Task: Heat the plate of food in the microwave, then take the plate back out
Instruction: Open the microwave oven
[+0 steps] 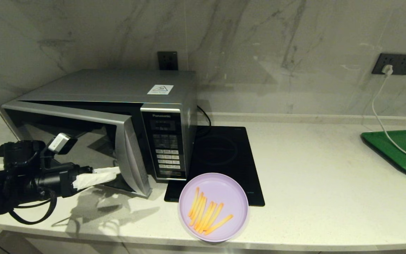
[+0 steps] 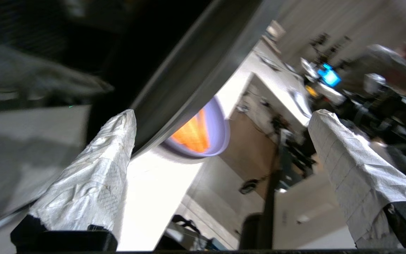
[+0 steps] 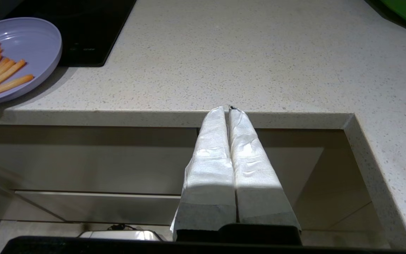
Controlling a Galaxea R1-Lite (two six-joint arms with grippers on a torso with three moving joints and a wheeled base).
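Observation:
The microwave door [image 1: 93, 143] will swing wide open and stay there when I push it, because the dark gap [image 1: 141, 144] beside the control panel stays open by itself.
The silver microwave [image 1: 118, 88] stands at the back left, its dark glass door [image 1: 83, 116] swung partly open. My left gripper [image 1: 116, 173] is open at the door's free edge, low down. In the left wrist view the door edge [image 2: 189, 70] runs close beside one white-wrapped finger [image 2: 97, 176] of the left gripper [image 2: 223, 113], and nothing is held. The lilac plate of food [image 1: 224, 190], with fries [image 1: 206, 213], sits near the counter's front edge, overlapping the hob's corner. The plate also shows in both wrist views [image 2: 217, 130] [image 3: 30, 38]. My right gripper [image 3: 228, 109] is shut and empty below the counter edge.
A flat black induction hob [image 1: 224, 155] lies right of the microwave. A green tray [image 1: 400, 148] sits at the far right with a white cable [image 1: 379, 116] running over it from a wall socket [image 1: 395, 63]. The counter's front edge [image 3: 174, 118] runs just before the plate.

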